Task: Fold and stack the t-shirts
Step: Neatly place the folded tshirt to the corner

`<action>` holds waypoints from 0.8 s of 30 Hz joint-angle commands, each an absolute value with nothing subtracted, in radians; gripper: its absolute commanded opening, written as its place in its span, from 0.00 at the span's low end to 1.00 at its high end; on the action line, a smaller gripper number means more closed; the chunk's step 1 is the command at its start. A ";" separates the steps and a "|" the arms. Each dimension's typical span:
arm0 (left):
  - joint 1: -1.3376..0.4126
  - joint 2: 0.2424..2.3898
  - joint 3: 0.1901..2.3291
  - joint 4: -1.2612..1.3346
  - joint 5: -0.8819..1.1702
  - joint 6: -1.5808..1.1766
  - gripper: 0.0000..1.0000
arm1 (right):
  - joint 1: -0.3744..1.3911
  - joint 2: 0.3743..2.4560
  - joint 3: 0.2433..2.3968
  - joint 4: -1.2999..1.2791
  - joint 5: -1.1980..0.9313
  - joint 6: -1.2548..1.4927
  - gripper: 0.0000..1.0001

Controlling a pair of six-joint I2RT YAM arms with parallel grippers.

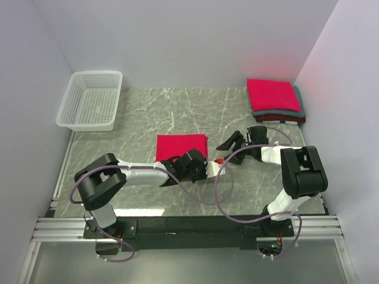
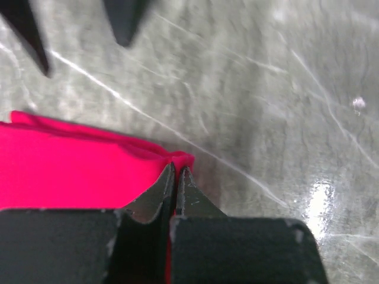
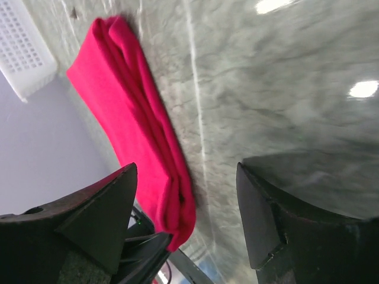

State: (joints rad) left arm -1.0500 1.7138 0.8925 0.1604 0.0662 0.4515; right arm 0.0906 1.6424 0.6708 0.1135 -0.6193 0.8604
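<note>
I expect the folded crimson t-shirt (image 1: 179, 145) to droop from the pinch yet stay folded when I lift it, because soft layers lie doubled (image 3: 155, 127) along the t-shirt's edge.
A folded crimson t-shirt (image 1: 180, 146) lies mid-table; it also shows in the left wrist view (image 2: 71, 171) and the right wrist view (image 3: 136, 124). My left gripper (image 1: 205, 161) is shut on the shirt's near right corner, with red cloth pinched between the fingertips (image 2: 177, 171). My right gripper (image 1: 232, 142) is open and empty, just right of the shirt, with bare table between its fingers (image 3: 186, 171). A stack of folded shirts sits at the back right: crimson on top (image 1: 271, 94), grey (image 1: 299, 110) under it, dark red (image 1: 281, 119) at the bottom.
A white lattice basket (image 1: 90, 100) stands at the back left, empty; its edge shows in the right wrist view (image 3: 23, 47). The marble tabletop (image 1: 177, 112) is walled in by white panels. Purple cables loop near the arms at the front.
</note>
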 commanded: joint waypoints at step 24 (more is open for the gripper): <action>-0.989 1.591 0.994 0.160 0.209 0.316 0.01 | 0.307 1.916 0.779 0.278 -0.601 1.084 0.67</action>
